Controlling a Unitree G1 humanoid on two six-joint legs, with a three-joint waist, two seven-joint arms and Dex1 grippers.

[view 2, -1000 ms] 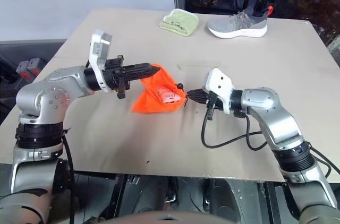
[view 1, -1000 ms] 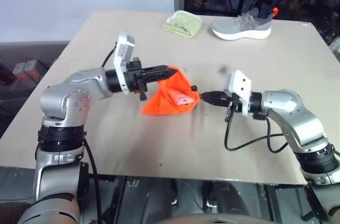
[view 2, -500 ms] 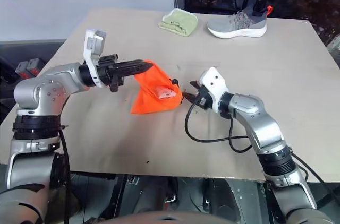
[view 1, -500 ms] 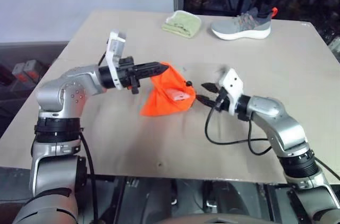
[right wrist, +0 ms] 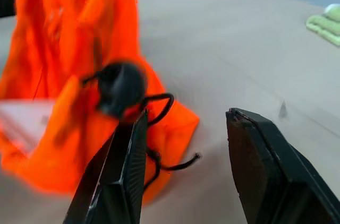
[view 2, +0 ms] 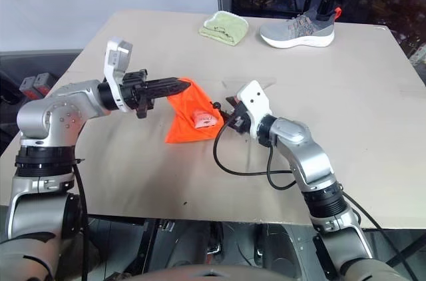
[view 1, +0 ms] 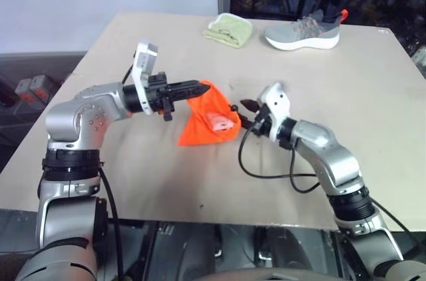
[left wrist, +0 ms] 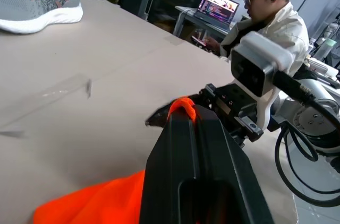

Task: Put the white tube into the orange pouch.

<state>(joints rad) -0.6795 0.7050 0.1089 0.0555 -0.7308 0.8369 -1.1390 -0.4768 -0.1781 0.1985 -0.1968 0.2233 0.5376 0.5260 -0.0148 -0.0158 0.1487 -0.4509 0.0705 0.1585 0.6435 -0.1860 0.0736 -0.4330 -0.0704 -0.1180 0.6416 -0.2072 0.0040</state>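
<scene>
I expect the orange pouch's opening [view 1: 221,121] to draw closed when I pull the black cord, because the cord runs through the stopper [right wrist: 121,88] there.
My left gripper [view 1: 202,86] is shut on the top edge of the orange pouch [view 1: 208,121]. It holds that edge up while the pouch's bottom rests on the table [view 1: 133,168]. The white tube [view 1: 218,121] shows at the pouch's mouth, on the side facing my right gripper; how deep it sits I cannot tell. My right gripper [view 1: 243,110] stands open just beside that mouth, gripping nothing. In the right wrist view the pouch's black cord stopper [right wrist: 121,88] hangs in front of the left finger [right wrist: 125,171], and the pouch [right wrist: 69,38] rises behind it.
A folded pale green cloth [view 1: 229,29] and a grey shoe [view 1: 303,31] lie at the table's far edge. Bare tabletop lies to the right of the pouch and in front of it. A seated person [left wrist: 265,17] shows beyond the table in the left wrist view.
My right gripper has gone from shut to open and has moved left, closer to the pouch's mouth. My left gripper keeps the pouch's edge held up in about the same place.
</scene>
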